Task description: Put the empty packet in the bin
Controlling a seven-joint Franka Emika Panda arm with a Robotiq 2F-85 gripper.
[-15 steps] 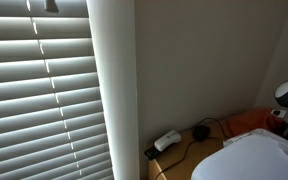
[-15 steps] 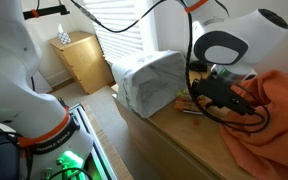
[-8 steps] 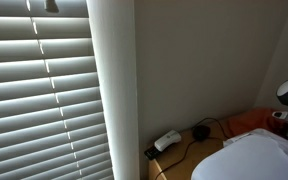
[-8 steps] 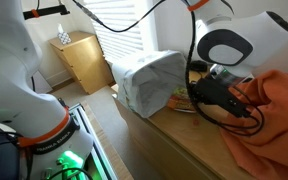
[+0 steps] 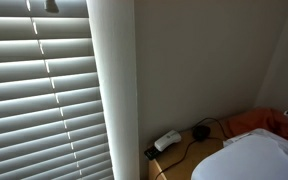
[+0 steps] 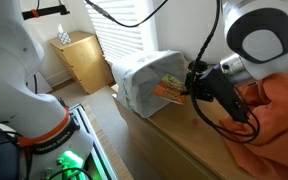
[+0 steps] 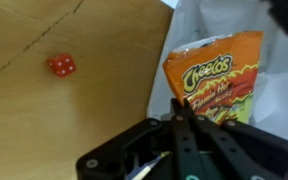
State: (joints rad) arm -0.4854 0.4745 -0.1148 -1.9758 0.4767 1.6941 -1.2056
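I should move the packet deeper into the bin (image 6: 146, 84) before I open my gripper, because the packet's held corner is still at the bin's edge (image 7: 158, 88) beside the wooden tabletop.
The empty packet (image 7: 219, 72) is an orange Cheetos bag. My gripper (image 7: 179, 110) is shut on its lower left corner, fingers pressed together. In the wrist view the packet hangs over the white liner of the bin (image 7: 162, 98), next to the wooden tabletop. In an exterior view the packet (image 6: 168, 89) is held off the table against the side of the bin (image 6: 142, 72), with my gripper (image 6: 191, 90) just to its right. The bin (image 5: 256, 156) also shows at the bottom right of an exterior view, where the packet is out of sight.
A red die (image 7: 61, 66) lies on the wooden table (image 7: 74, 110). An orange cloth (image 6: 276, 115) is heaped behind the arm. A white charger (image 5: 167, 141) with a black cable sits by the wall. A wooden cabinet (image 6: 81, 60) stands on the floor beyond.
The jaws have shut on the packet. The arm has lifted it off the table and carried it toward the bin.
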